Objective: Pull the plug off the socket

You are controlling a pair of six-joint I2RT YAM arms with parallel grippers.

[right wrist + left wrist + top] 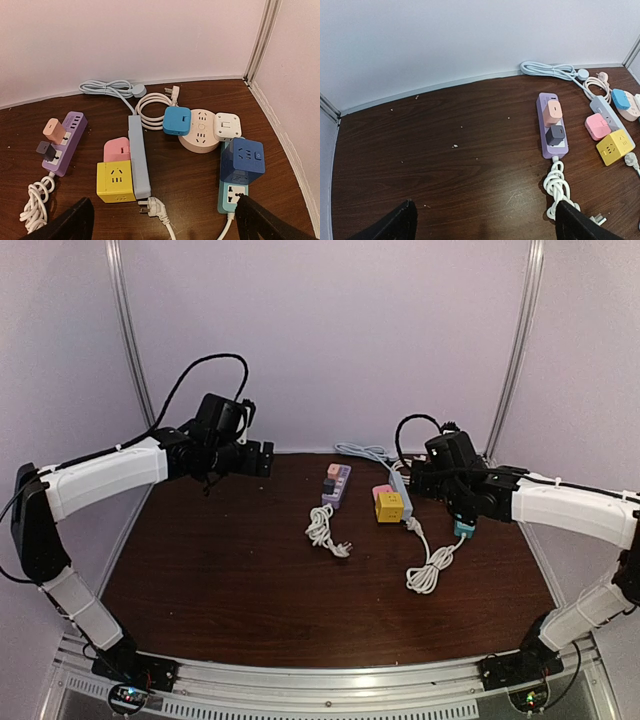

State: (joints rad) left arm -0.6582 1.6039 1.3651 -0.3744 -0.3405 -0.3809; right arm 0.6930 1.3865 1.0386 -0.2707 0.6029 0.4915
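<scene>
The grey-blue strip's narrow width (138, 147) has my right gripper's open fingers lined up across it, so I carry on moving down until they can close beside the yellow cube (404, 503).
A purple power strip (553, 145) holds a pink plug (552, 113) and a dark grey plug (554, 135); it also shows in the top view (336, 486). A grey-blue strip (138, 156) carries a pink adapter (116, 149) and a yellow cube (115, 181). A round beige socket (199, 136) holds a blue plug (176, 120) and a white plug (227, 126). A teal strip (231, 196) carries a dark blue cube (243, 161). My left gripper (484, 212) is open, empty, left of the purple strip. My right gripper (165, 205) is open and empty, on the near side of the strips.
A coiled white cord (558, 187) trails from the purple strip. A loose white plug (156, 208) and its cord lie by the yellow cube. More cable loops (107, 88) lie at the back wall. The booth's right wall (295, 75) is close to the teal strip.
</scene>
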